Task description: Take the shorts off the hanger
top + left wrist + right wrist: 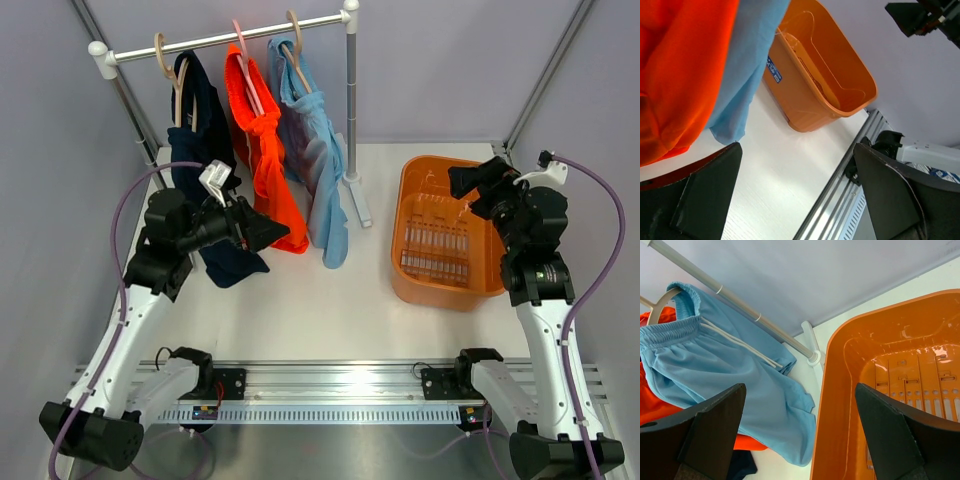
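Note:
I should keep my left gripper going up to the beige hook's base (167, 72) and close it there, since the navy shorts' hanger (178, 90) hangs clear of the pink hanger.
Three pairs of shorts hang on hangers on a white rail (210, 41): navy shorts (196, 130) at left, orange shorts (262, 150) in the middle, light blue shorts (318, 170) at right. My left gripper (268, 230) is open and empty, level with the lower part of the navy and orange shorts. In its wrist view (797, 150) the orange shorts (680, 75) and the light blue shorts (745, 75) hang just ahead. My right gripper (463, 182) is open and empty above the basket's far rim. Its wrist view (800, 387) shows the light blue shorts (740, 375).
An orange plastic basket (408, 230) stands on the table at right, empty; it also shows in the left wrist view (805, 100) and the right wrist view (840, 390). The rail's right post (351, 110) and its foot stand between shorts and basket. A metal track (340, 372) runs along the near edge.

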Controlling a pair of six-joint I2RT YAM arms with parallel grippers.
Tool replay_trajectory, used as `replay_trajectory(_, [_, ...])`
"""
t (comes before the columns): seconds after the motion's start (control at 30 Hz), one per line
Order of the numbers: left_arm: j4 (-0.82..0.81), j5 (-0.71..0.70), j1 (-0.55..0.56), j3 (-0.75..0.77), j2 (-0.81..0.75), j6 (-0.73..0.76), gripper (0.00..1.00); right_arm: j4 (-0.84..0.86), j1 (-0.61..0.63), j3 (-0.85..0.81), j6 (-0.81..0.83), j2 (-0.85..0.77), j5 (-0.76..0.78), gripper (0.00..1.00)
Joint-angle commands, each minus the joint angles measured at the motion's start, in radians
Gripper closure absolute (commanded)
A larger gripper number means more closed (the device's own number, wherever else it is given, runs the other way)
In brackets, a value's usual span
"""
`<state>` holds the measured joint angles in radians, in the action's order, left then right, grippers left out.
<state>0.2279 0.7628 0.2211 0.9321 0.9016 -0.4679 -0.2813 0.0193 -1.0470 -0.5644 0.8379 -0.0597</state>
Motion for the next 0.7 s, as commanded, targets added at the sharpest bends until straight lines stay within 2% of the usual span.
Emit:
replay_trajectory(0.0, [0.004, -0.009, 0.04, 0.129, 0.014, 0.026, 0.01, 0.039, -0.002, -0.03, 0.011, 0.018, -0.045, 0.01])
replay_trajectory(0.1, [0.048, -0.107, 0.075, 0.251, 0.025, 0.041, 0.01, 0.048, -0.002, -0.044, 0.008, 0.033, -0.072, 0.01])
replay_trajectory(0.17, [0.114, -0.224, 0.078, 0.33, 0.045, 0.054, 0.01, 0.05, -0.002, -0.053, 0.004, 0.039, -0.081, 0.01])
replay_trajectory(0.2, [0.141, -0.328, 0.078, 0.374, 0.075, 0.061, 0.01, 0.051, -0.002, -0.056, 0.004, 0.043, -0.083, 0.01])
replay_trajectory(0.23, [0.168, -0.386, 0.078, 0.46, 0.089, 0.069, 0.01, 0.053, -0.004, -0.059, 0.004, 0.046, -0.091, 0.01])
replay_trajectory(0.3, [0.223, -0.523, 0.078, 0.529, 0.111, 0.084, 0.03, 0.057, -0.002, -0.068, 0.006, 0.053, -0.098, 0.01])
replay_trajectory(0.33, [0.225, -0.633, 0.078, 0.559, 0.124, 0.097, 0.03, 0.054, -0.002, -0.074, 0.006, 0.056, -0.109, 0.01])
replay_trajectory(0.4, [0.211, -0.727, 0.078, 0.622, 0.14, 0.13, 0.04, 0.048, -0.002, -0.091, 0.008, 0.069, -0.117, 0.0])
replay_trajectory(0.43, [0.211, -0.825, 0.078, 0.645, 0.164, 0.146, 0.05, 0.045, -0.002, -0.096, 0.006, 0.07, -0.124, 0.01])
replay_trajectory(0.5, [0.238, -0.917, 0.039, 0.73, 0.198, 0.172, 0.07, 0.044, -0.002, -0.107, 0.003, 0.075, -0.126, 0.01])
replay_trajectory(0.67, [0.313, -0.991, -0.043, 0.887, 0.347, 0.205, 0.1, 0.042, -0.002, -0.131, -0.003, 0.095, -0.141, 0.0])
